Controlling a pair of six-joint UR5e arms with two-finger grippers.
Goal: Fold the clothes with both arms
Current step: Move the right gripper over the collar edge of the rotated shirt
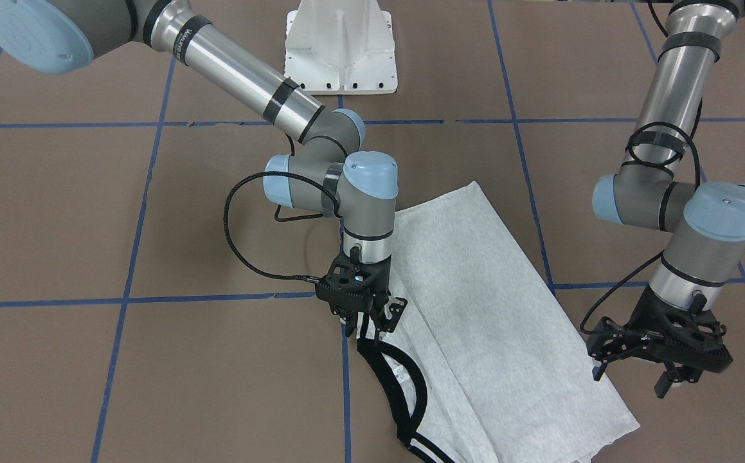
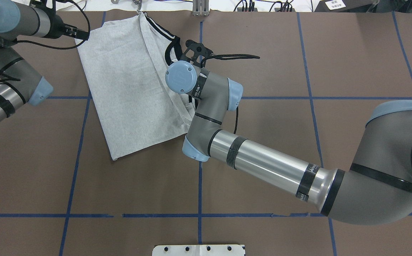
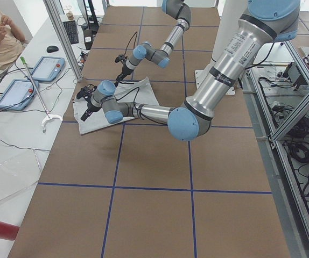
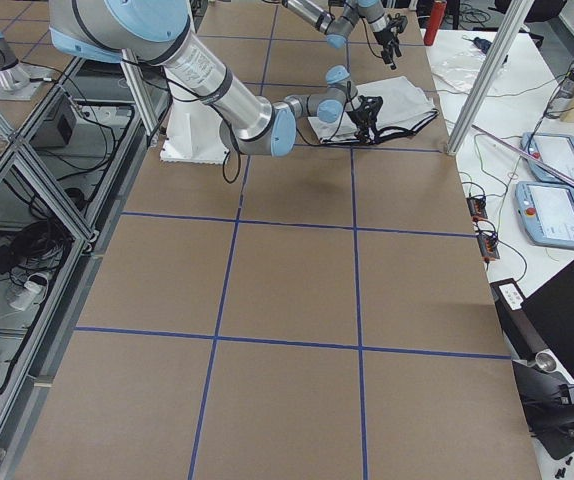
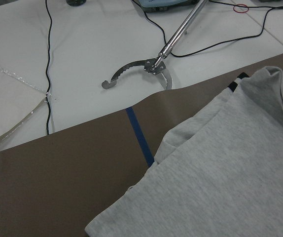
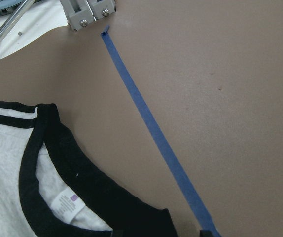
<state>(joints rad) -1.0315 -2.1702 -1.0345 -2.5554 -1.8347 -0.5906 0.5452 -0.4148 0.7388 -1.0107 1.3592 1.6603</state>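
Observation:
The whole grey T-shirt (image 1: pixel 504 316) will slide and turn, still folded, when the robot pulls the T-shirt's edge, because the stacked layers (image 1: pixel 454 369) lie flat beside the black collar.
The grey T-shirt (image 1: pixel 475 308) lies folded on the brown table, and its print is hidden. Its black collar (image 1: pixel 404 386) points to the right in the overhead view (image 2: pixel 170 49). My right gripper (image 1: pixel 372 325) stands over the collar's end, jaws apart, with the collar band between the fingers; the right wrist view shows the collar (image 6: pixel 57 163) lying flat. My left gripper (image 1: pixel 630 379) is open and hovers at the shirt's side edge by a corner (image 2: pixel 79 34). The left wrist view shows the shirt's edge (image 5: pixel 220 168) below it.
The white pedestal (image 1: pixel 341 51) stands at the robot's side. Blue tape lines (image 1: pixel 128 299) cross the table. A grabber tool (image 5: pixel 146 69) lies on the white bench past the table's edge. A metal bracket (image 6: pixel 89 10) sits at that edge. A person (image 3: pixel 1 37) sits nearby.

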